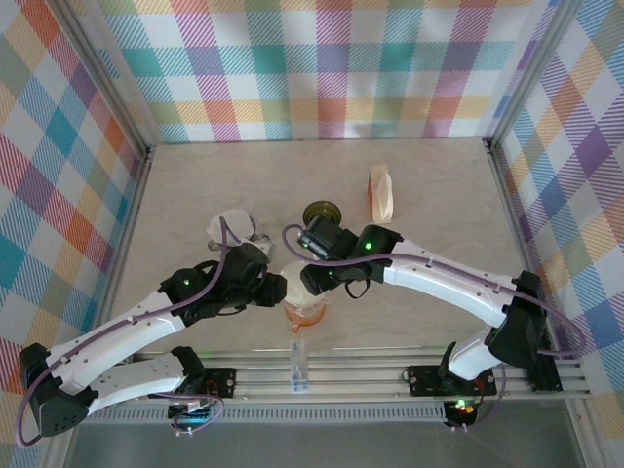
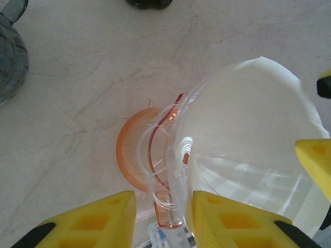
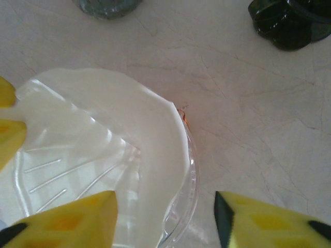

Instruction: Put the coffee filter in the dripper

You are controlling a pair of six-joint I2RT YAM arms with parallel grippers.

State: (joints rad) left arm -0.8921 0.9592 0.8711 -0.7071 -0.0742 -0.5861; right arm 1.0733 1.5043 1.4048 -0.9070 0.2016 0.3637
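The coffee filter's edge point(image 2: 262, 63) stands above the dripper's rim, so next my left gripper steadies the dripper while my right gripper presses down inside the coffee filter point(image 2: 230, 168).
The clear dripper point(image 1: 305, 310) on its orange base stands near the table's front middle, with the white coffee filter point(image 1: 296, 276) lying inside its cone. From the left wrist view the filter point(image 2: 248, 129) lines the cone, and my left gripper point(image 2: 163, 199) straddles the dripper's clear rim point(image 2: 164, 170). One finger rests by the rim and a small gap shows beside the other. My right gripper point(image 3: 165, 201) is open over the dripper rim point(image 3: 191, 170), one finger above the filter point(image 3: 129, 119), the other outside over the table. Nothing is between them but the rim.
A glass carafe point(image 1: 234, 229) stands behind the left gripper, and a dark green object point(image 1: 322, 212) sits behind the dripper. An orange and white packet point(image 1: 382, 192) lies farther back right. A small clear item point(image 1: 297, 366) rests on the front rail.
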